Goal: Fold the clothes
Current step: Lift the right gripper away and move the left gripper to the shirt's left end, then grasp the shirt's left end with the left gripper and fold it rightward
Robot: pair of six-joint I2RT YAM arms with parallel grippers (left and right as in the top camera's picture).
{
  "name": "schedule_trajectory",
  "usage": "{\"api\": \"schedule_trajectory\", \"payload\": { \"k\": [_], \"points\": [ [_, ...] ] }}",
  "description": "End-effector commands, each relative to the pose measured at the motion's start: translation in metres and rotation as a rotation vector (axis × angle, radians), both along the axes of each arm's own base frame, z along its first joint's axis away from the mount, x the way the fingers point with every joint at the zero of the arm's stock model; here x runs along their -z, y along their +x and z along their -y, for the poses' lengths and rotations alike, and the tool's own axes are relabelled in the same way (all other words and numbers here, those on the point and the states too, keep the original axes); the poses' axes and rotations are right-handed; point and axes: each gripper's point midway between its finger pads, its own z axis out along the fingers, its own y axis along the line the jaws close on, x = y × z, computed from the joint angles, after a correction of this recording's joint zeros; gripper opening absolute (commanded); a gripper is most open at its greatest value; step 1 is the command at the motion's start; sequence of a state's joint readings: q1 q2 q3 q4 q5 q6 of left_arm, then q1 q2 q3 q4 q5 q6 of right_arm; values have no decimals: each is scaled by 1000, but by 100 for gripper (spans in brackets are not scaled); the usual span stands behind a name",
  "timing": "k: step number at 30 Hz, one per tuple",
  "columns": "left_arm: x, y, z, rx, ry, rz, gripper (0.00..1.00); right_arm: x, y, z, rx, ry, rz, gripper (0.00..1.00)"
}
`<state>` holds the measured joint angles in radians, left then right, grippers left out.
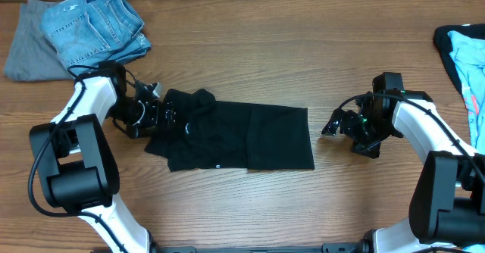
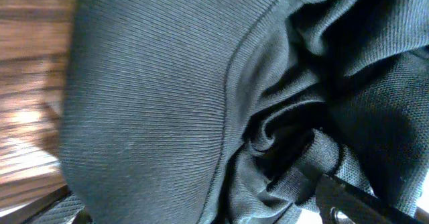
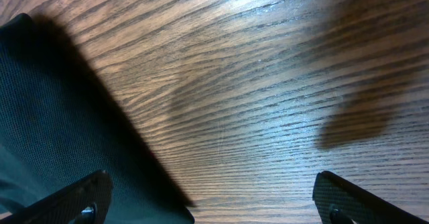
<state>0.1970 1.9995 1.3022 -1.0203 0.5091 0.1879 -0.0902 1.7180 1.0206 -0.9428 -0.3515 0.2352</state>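
The bunched end of the clothes (image 1: 176,115) is loose in the left gripper's wide fingers, so the robot should tilt lower and pinch it before folding it toward the flat half (image 1: 276,137).
The clothes (image 1: 235,135), a black garment with a small white logo, lie flat and partly folded in the middle of the wooden table (image 1: 250,56). My left gripper (image 1: 155,115) sits at their left end by the bunched collar, jaws wide. Black knit fabric (image 2: 154,96) fills the left wrist view and lies crumpled between the fingers (image 2: 348,200), not pinched. My right gripper (image 1: 333,126) hovers open just off the garment's right edge. In the right wrist view one finger (image 3: 80,200) is over the black fabric (image 3: 47,117) and the other over bare wood.
Light blue jeans (image 1: 95,22) lie on a grey cloth (image 1: 26,52) at the back left corner. A black and turquoise garment (image 1: 466,56) lies at the right edge.
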Motion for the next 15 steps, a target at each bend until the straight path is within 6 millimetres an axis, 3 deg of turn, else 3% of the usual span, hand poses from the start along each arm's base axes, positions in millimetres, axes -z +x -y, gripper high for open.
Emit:
{"api": "schedule_trajectory", "payload": {
  "k": [1, 7, 15],
  "points": [
    [11, -5, -22, -48, -15, -18, 100, 1, -2, -2, -5, 10, -3, 100],
    [7, -8, -32, -77, -68, -13, 100, 1, -1, -2, -5, 10, 1, 100],
    [6, -9, -25, -53, -107, 8, 100, 1, -1, -2, -5, 10, 1, 100]
  ]
}}
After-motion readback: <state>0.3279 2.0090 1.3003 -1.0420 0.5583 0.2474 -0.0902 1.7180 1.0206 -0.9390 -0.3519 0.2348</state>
